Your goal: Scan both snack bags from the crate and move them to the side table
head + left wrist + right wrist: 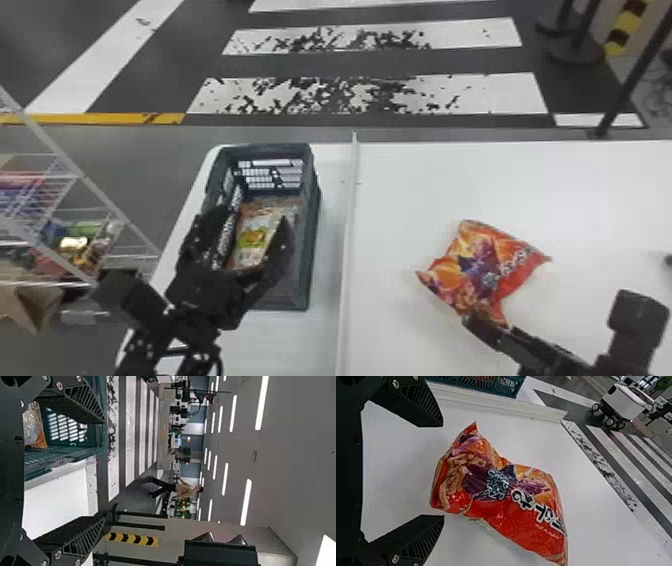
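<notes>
The robot should expect the printed back to face up for scanning when it turns the bag over, since the orange-red snack bag point(483, 270) now lies with its big front lettering point(535, 506) facing up.
The left gripper point(250, 232) stands open over the near part of the crate point(315, 235); in the left wrist view the left gripper point(99, 469) has its two fingers wide apart. Inside the crate lies a snack bag point(257, 235), partly behind the fingers. An orange-red snack bag point(482, 265) rests on the white table to the right of the divider. At that bag's near edge is the right gripper point(482, 327). From the right wrist view, the right gripper point(443, 471) is open, with the red bag point(502, 494) just beyond its fingertips, not between them.
A raised white divider point(347, 225) runs between the crate's side and the side table point(400, 180). To the left stands a wire rack point(80, 175) holding colourful packages. Dark posts point(620, 95) rise from the floor behind the table at right.
</notes>
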